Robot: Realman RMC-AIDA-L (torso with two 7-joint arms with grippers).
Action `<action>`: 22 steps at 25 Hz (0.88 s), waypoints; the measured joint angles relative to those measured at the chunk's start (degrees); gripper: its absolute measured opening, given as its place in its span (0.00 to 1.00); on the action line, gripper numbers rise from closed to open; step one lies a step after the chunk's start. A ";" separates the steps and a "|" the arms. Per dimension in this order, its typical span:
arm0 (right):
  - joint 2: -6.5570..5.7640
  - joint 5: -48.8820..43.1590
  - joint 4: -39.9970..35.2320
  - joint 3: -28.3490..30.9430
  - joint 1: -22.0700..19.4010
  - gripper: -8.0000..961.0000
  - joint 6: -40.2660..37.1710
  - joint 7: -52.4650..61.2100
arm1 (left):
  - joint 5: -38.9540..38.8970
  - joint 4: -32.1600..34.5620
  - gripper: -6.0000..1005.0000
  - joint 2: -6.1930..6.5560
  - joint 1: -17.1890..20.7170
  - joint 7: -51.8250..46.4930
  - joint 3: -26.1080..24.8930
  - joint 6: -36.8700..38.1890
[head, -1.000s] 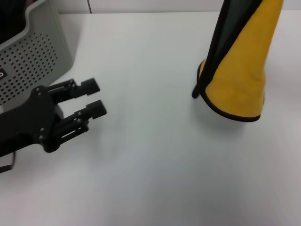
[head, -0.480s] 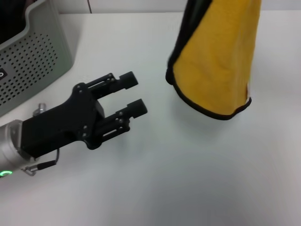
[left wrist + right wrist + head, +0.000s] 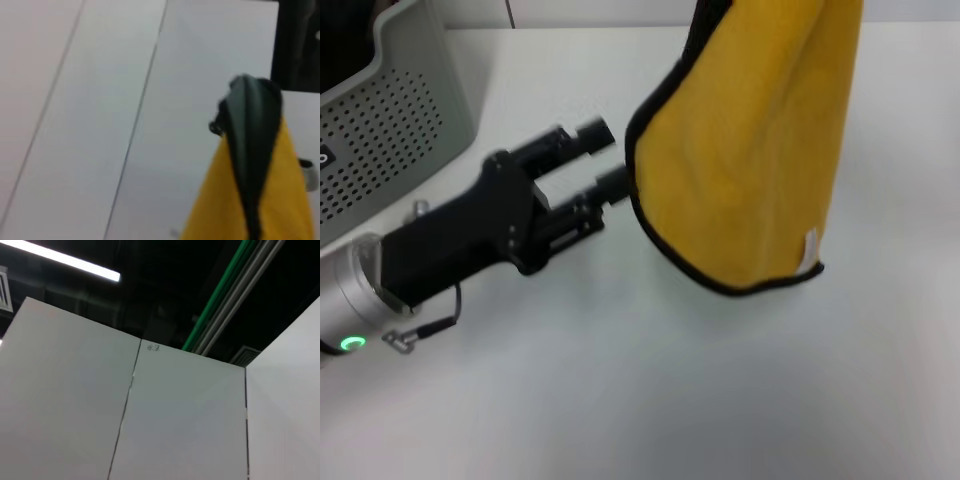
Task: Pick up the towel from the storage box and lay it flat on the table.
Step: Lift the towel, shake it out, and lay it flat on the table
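I can see the towel's black edge (image 3: 252, 115) off centre and beyond my left gripper's open fingers, so next I put the fingers around that edge (image 3: 633, 165) before I spread the towel.
The mustard-yellow towel (image 3: 750, 150) with its black border hangs from above the top of the head view, its lower edge just over the white table (image 3: 620, 400). A small white tag (image 3: 810, 248) shows at its lower right corner. My left gripper (image 3: 608, 158) reaches in from the left, open, with its fingertips (image 3: 593, 132) at the towel's left edge. The lower finger touches that border. In the left wrist view the towel (image 3: 235, 210) shows close up as a fold with a black edge. The right gripper is out of view. The grey storage box (image 3: 390, 120) stands at the far left.
The perforated wall of the box lies just behind my left arm (image 3: 440, 250). Bare table stretches in front of the towel and to its right. The right wrist view shows only wall panels and ceiling.
The towel has swung left and dropped lower. My left gripper has advanced to the right and forward, from beside the box up to the towel's left edge.
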 joint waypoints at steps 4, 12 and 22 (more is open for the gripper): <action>-0.01 -0.24 0.26 0.00 -0.22 0.02 -1.49 0.84 | -3.27 -0.01 0.59 0.26 0.50 -0.27 -0.03 0.14; 0.53 -0.44 0.45 0.04 -0.43 0.02 -2.33 1.28 | -0.41 0.52 0.59 1.37 -0.83 -5.00 2.72 1.69; 1.11 -1.41 0.69 0.42 0.07 0.02 -1.56 0.90 | 0.94 0.00 0.59 0.22 -3.19 -4.84 3.55 2.96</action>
